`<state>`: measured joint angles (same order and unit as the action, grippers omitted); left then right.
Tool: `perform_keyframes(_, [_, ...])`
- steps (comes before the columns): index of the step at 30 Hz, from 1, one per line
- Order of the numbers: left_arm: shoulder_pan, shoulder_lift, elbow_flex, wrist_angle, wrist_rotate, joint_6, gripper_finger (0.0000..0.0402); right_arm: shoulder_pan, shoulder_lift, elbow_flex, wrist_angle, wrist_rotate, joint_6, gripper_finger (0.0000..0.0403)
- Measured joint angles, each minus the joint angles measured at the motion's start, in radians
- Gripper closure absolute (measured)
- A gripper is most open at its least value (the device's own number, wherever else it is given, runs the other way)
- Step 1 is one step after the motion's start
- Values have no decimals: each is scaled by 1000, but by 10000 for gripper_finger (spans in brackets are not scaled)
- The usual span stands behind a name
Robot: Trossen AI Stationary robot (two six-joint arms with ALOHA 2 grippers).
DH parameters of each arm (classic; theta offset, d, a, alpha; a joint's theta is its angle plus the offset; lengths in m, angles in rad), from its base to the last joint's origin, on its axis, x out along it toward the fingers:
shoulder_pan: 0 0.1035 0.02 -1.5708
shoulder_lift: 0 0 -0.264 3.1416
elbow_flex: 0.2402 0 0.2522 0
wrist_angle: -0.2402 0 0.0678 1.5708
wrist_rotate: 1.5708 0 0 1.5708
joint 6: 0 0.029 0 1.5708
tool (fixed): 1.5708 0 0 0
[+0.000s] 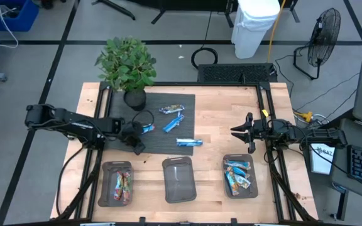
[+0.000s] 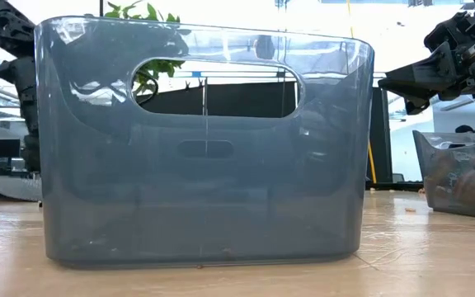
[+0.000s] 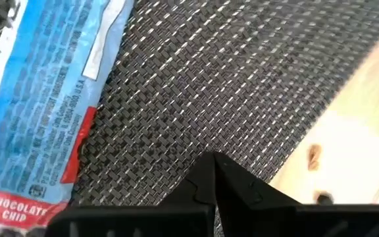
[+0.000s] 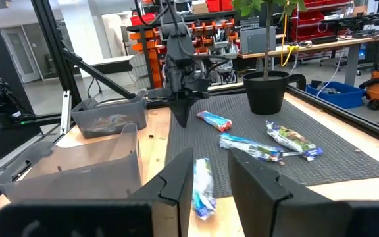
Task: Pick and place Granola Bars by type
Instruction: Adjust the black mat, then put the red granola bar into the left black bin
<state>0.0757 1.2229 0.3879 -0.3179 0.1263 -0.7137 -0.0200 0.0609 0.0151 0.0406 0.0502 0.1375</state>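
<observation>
The closed fingers of the robot's left gripper are at the mat (image 3: 199, 141) next to the nearest granola bar, so next the left gripper shifts the mat with them, and only then opens them, moves over the bar (image 1: 148, 128) and grips it before lifting.
Blue-and-white granola bars lie flat on a dark woven mat (image 1: 121, 113): one (image 1: 147, 129) close to my left gripper, two (image 1: 171, 109) (image 1: 174, 123) farther right, and one (image 1: 189, 142) at the mat's near right corner. My left gripper (image 1: 139, 145) is shut and points steeply down at the mat, just nearer than the first bar (image 3: 45, 118); its tips (image 3: 212, 172) hold nothing. My right gripper (image 1: 239, 133) waits level at the right, open and empty (image 4: 210, 178). My left gripper's shut fingertips (image 4: 181, 122) stand right at the mat's surface beside the bar (image 4: 214, 120), coming from above at a slant. Whether they touch the mat I cannot tell; they are apart from the bar.
Three clear bins stand along the near edge: the left one (image 1: 116, 183) holds red and multicoloured bars, the middle one (image 1: 179, 179) shows none, the right one (image 1: 239, 176) holds blue bars. A potted plant (image 1: 134, 97) sits on the mat's far left corner.
</observation>
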Motion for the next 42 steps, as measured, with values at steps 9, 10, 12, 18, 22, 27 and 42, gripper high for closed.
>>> perform_keyframes(9, [1, 5, -6, 224, -53, 69, 392, 0, 0, 0, 0, 0, 0, 316])
perform_keyframes(10, [1, 2, -6, 220, -53, 78, 393, 0, 0, 0, 0, 0, 0, 316])
perform_keyframes(12, [0, -15, -6, 208, -60, 96, 397, 0, 0, 0, 0, 0, 0, 316])
perform_keyframes(18, [5, -60, -5, 162, -157, 125, 398, 0, 0, 0, 0, 0, 0, 316])
perform_keyframes(22, [18, -65, -4, 156, -159, 134, 387, 0, 0, 0, 0, 0, 0, 316])
perform_keyframes(27, [23, -65, 45, 92, -216, 167, 317, 0, 0, 0, 0, 0, 0, 316])
perform_keyframes(42, [49, 44, 157, -136, -379, 214, 195, 0, 0, 0, 0, 0, 0, 316])
